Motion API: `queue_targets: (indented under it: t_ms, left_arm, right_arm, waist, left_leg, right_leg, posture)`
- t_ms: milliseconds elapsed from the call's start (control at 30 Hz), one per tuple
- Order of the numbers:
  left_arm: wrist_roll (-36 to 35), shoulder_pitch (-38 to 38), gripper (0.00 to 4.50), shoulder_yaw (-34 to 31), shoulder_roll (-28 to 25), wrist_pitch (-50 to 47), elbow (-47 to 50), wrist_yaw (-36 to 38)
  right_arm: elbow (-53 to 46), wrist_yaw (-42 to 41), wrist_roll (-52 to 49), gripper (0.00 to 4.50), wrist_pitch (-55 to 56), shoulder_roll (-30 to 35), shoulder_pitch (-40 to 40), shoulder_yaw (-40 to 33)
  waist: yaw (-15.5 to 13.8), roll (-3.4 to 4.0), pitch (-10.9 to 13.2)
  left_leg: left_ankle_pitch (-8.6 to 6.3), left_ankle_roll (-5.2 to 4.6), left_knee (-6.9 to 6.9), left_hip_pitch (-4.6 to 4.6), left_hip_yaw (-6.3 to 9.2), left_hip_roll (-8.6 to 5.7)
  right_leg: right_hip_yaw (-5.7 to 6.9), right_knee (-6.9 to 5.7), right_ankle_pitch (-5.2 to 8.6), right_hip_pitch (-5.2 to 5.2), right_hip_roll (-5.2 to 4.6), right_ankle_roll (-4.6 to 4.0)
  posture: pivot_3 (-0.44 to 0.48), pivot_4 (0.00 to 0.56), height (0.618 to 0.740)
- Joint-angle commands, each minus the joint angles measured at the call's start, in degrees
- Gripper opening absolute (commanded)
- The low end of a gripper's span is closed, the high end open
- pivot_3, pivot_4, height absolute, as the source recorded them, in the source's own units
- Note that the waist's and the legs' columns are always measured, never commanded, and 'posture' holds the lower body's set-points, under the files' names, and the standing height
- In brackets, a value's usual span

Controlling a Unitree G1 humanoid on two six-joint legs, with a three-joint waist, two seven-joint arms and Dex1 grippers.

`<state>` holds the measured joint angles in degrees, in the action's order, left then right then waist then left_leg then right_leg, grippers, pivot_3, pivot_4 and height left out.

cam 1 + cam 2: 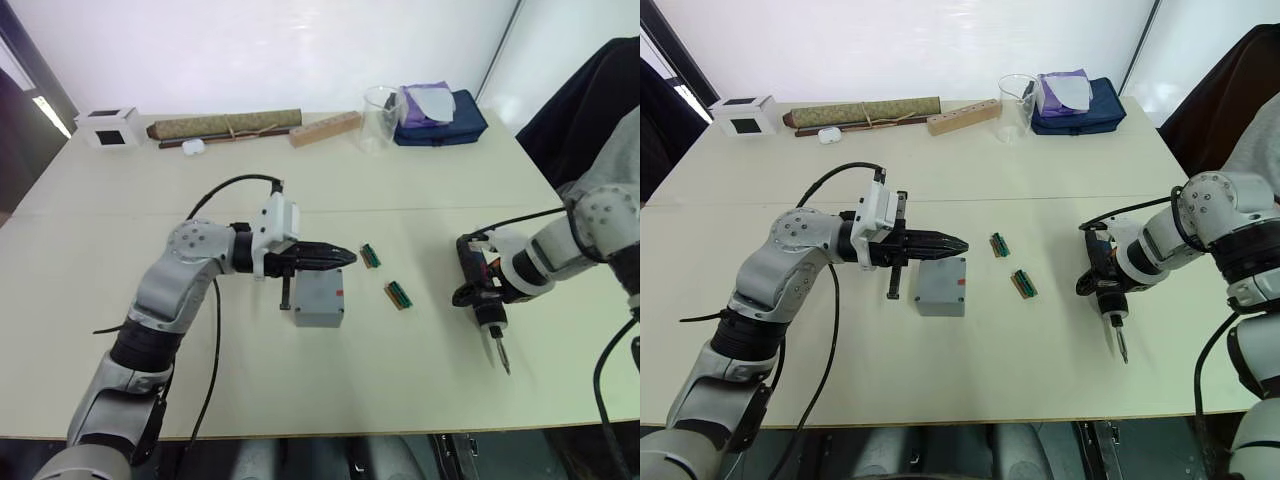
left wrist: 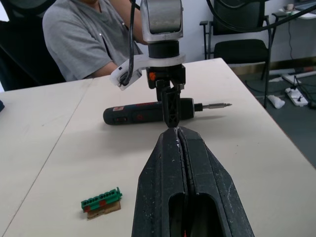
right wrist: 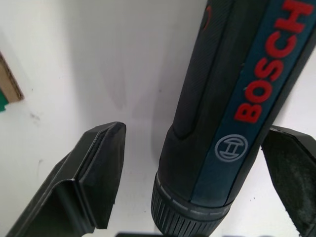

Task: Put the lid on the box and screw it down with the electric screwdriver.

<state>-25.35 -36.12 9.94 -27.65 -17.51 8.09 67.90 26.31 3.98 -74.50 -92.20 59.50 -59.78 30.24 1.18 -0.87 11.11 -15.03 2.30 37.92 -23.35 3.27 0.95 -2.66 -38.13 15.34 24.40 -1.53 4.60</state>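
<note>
My right gripper has its fingers on both sides of the electric screwdriver [image 1: 478,270] near its ribbed collar [image 3: 190,212], so the electric screwdriver's body should stand above my fingers when I turn the bit down.
The grey box [image 1: 318,298] stands mid-table with a red mark on its right side. Its top is a flat grey face; the lid seems to lie on it, though I cannot tell the seam. My left gripper [image 1: 345,258] hovers just above the box's far edge, fingers shut on nothing, as the left wrist view [image 2: 177,132] confirms. The electric screwdriver [image 1: 487,300], black with red lettering, lies on the table to the right, its bit pointing toward the near edge. My right gripper [image 3: 197,136] is open and straddles its body [image 3: 232,108], one finger on each side.
Two green terminal blocks [image 1: 371,256] [image 1: 398,295] lie between box and screwdriver. Along the far edge stand a white cube [image 1: 108,127], a brown roll [image 1: 225,126], a wooden block [image 1: 325,128], a clear beaker [image 1: 381,118] and a blue pouch [image 1: 440,115]. A person [image 2: 84,39] sits at the table's right.
</note>
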Motion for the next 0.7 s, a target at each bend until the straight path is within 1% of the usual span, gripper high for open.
queue_targets:
  t_ms: [33, 100, 133, 233, 300, 367, 433, 533, 633, 667, 700]
  left_arm:
    - [0.5, -1.2, 0.0, -0.9, -0.7, 0.9, 0.7, -0.2]
    - [0.8, -1.6, 0.0, -1.1, -1.1, 0.9, -0.2, -0.1]
    - [1.0, -1.9, 0.0, -1.1, -1.3, 0.9, -0.7, 0.0]
    - [1.5, -2.5, 0.0, -1.3, -2.3, 1.2, -2.1, 0.7]
    - [2.1, -3.1, 0.0, -1.1, -3.2, 1.4, -3.3, 1.4]
    - [2.5, -3.4, 0.0, -1.1, -3.9, 1.8, -4.6, 2.0]
    - [2.8, -3.5, 0.0, -1.3, -4.9, 2.1, -5.9, 2.7]
    - [3.0, -3.0, 0.0, -1.0, -6.7, 1.1, -6.1, 4.0]
    - [3.1, -2.9, 0.0, -1.0, -8.0, 1.0, -7.2, 5.4]
    - [3.1, -2.8, 0.0, -1.0, -8.3, 0.7, -7.7, 5.8]
    - [3.1, -2.7, 0.0, -0.9, -8.5, 0.4, -8.5, 6.1]
  right_arm:
    - [-0.5, 0.8, -0.1, 2.81, -0.3, -1.5, 0.7, -3.8]
    - [-0.3, 1.8, -0.2, 2.12, -0.3, -1.9, 0.2, -6.3]
    - [-0.8, 2.3, -0.5, 2.04, -0.3, -1.7, 0.0, -7.6]
    - [-3.8, 4.5, -2.8, 2.04, -0.3, -0.6, 0.1, -10.9]
    - [-9.3, 5.8, -4.8, 2.04, -0.3, 1.2, 0.8, -13.9]
    - [-12.9, 7.4, -7.4, 2.04, -0.3, 0.9, 1.7, -17.9]
    - [-19.1, 8.8, -8.0, 2.04, 0.7, -1.3, 3.1, -23.7]
    - [-32.6, 7.7, -6.5, 2.04, 10.8, -6.1, 7.4, -32.9]
    - [-41.4, 5.4, -1.3, 2.04, 18.6, -10.5, 10.9, -36.0]
    - [-44.9, 4.3, 2.1, 2.04, 23.1, -12.5, 12.3, -36.4]
    - [-48.7, 3.1, 7.8, 2.04, 29.3, -14.3, 14.0, -35.7]
  waist:
    - [0.0, 0.0, 0.0]
    - [0.3, 0.01, 0.0]
    - [0.3, 0.02, 0.0]
    - [0.2, 0.15, 0.1]
    - [-0.1, 0.23, 0.1]
    - [-0.3, 0.26, 0.2]
    - [-0.3, 0.26, 0.2]
    - [0.0, 0.25, 0.1]
    - [-0.1, 0.27, 0.1]
    - [-0.1, 0.27, 0.1]
    - [-0.1, 0.27, 0.1]
  left_leg:
    - [0.0, 0.0, 0.0, 0.0, 0.0, 0.01]
    - [0.0, 0.0, 0.0, 0.01, 0.0, 0.02]
    - [0.0, 0.0, 0.0, 0.01, 0.0, 0.02]
    - [0.0, 0.0, 0.0, -0.01, -0.01, 0.01]
    - [0.0, 0.0, -0.01, -0.05, -0.01, 0.01]
    - [0.0, 0.0, -0.03, -0.11, 0.0, 0.01]
    - [-0.01, -0.01, -0.04, -0.11, -0.01, 0.0]
    - [-0.01, -0.01, -0.04, -0.12, 0.01, 0.01]
    - [-0.01, -0.02, -0.07, -0.11, 0.03, 0.02]
    - [-0.01, -0.02, -0.06, -0.11, 0.06, 0.02]
    - [-0.01, -0.02, -0.05, -0.11, 0.06, 0.01]
  right_leg:
    - [0.0, 0.0, 0.0, 0.0, 0.02, 0.0]
    - [-0.02, -0.01, 0.0, 0.0, 0.04, 0.0]
    - [-0.02, -0.01, 0.0, 0.0, 0.04, 0.0]
    - [-0.03, -0.01, 0.0, 0.02, 0.04, 0.01]
    - [-0.03, -0.02, 0.0, 0.08, 0.03, 0.01]
    - [-0.02, -0.02, 0.0, 0.13, 0.03, 0.01]
    - [-0.02, -0.01, 0.0, 0.13, 0.01, 0.01]
    - [-0.02, 0.0, 0.0, 0.13, 0.02, 0.01]
    - [-0.01, -0.03, 0.0, 0.15, 0.04, 0.02]
    - [0.02, -0.03, 0.0, 0.14, 0.04, 0.02]
    - [0.02, -0.03, 0.0, 0.14, 0.02, 0.02]
  posture:
    - [0.0, 0.15, 0.736]
    - [0.0, 0.15, 0.736]
    - [0.0, 0.15, 0.736]
    - [0.0, 0.15, 0.736]
    - [0.0, 0.15, 0.736]
    - [0.0, 0.15, 0.736]
    - [0.0, 0.15, 0.736]
    - [0.0, 0.15, 0.736]
    - [0.0, 0.15, 0.736]
    - [0.0, 0.15, 0.736]
    - [0.0, 0.15, 0.736]
